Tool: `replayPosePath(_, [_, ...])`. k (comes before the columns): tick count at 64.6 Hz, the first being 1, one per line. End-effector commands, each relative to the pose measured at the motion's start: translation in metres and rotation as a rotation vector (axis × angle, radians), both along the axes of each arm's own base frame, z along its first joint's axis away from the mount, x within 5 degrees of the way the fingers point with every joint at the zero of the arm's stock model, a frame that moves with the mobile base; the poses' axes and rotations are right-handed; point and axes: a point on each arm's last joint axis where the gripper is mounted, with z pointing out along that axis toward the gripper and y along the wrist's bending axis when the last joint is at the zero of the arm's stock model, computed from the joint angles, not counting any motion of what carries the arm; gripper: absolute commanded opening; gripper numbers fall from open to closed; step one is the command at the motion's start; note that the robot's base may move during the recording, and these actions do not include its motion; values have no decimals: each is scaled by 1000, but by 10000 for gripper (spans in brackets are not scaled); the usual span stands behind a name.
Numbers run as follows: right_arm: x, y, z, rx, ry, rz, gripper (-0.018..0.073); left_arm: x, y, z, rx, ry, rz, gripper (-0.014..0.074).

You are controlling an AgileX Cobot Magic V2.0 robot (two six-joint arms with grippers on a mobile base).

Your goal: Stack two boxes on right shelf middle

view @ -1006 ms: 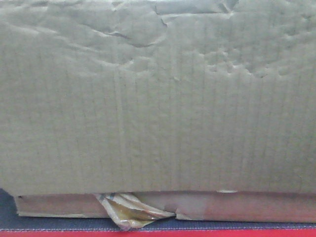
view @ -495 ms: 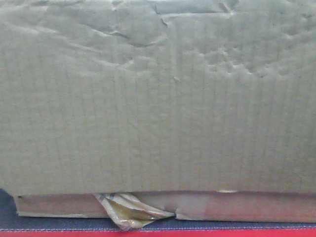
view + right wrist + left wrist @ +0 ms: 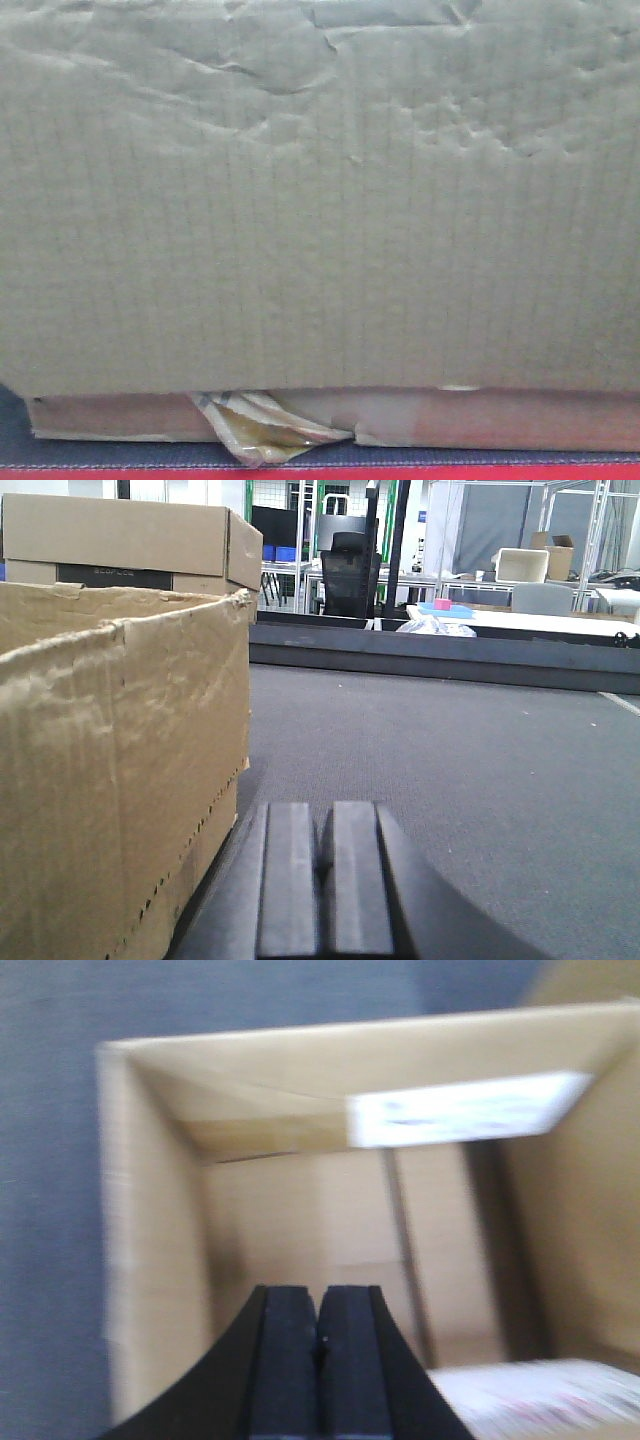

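The torn clear tape [image 3: 268, 428] sticks out from the brown box's lower edge [image 3: 240, 392], so I expect the tape to come up hanging underneath when I pick up the box.
One of the brown boxes [image 3: 320, 200] fills the front view with its creased, dented face. Below it shows the edge of a second cardboard piece [image 3: 500, 420] with torn clear tape [image 3: 265, 435]. In the blurred left wrist view, my left gripper [image 3: 320, 1295] is shut and empty, pointing down into an open cardboard box [image 3: 300, 1210] with a white label [image 3: 460, 1110] on its flap. My right gripper [image 3: 320, 815] is shut and empty, low over the table just right of a box wall [image 3: 110, 780]. The shelf is out of view.
The boxes rest on a dark grey table top [image 3: 450, 760] with a red front edge [image 3: 400, 474]. Another cardboard box [image 3: 120, 535] stands behind the near one. A black office chair [image 3: 345, 570], tables and metal frames stand far beyond the table.
The box face in the front view has barely shifted; nothing else visibly differs.
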Motion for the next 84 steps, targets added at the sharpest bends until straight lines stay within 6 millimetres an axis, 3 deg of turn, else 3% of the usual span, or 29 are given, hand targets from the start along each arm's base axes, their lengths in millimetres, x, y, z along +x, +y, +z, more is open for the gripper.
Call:
replayPosePath(1, [-1,0,2,-3,-26,-6,-161,6,11,1,-15,-6,0,-111])
replayPosePath(10, [-1,0,2,-3,-26,-6,-161,12,29,-2,-19,-28,67,-111])
replayPosePath(19, [-1,0,2,-3,-26,-6,-161,15,34,-6,-10,-16,80,-85])
replayPosePath(25, [-1,0,2,-3,-26,-6,-161,18,36,-9,-8,-5,80,12])
replayPosePath(34, [-1,0,2,-3,-26,-6,-161,28,39,-16,-7,-12,87,230])
replayPosePath(42, [-1,0,2,-3,-26,-6,-161,38,42,-27,-9,11,90,322])
replayPosePath(62, [-1,0,2,-3,-26,-6,-161,57,47,-60,-30,115,90,318])
replayPosePath(73, [-1,0,2,-3,-26,-6,-161,59,48,-68,-25,160,85,312])
replayPosePath(78, [-1,0,2,-3,-26,-6,-161,59,49,-68,-8,161,83,269])
replayPosePath(84, [-1,0,2,-3,-26,-6,-161,58,51,-68,15,165,81,121])
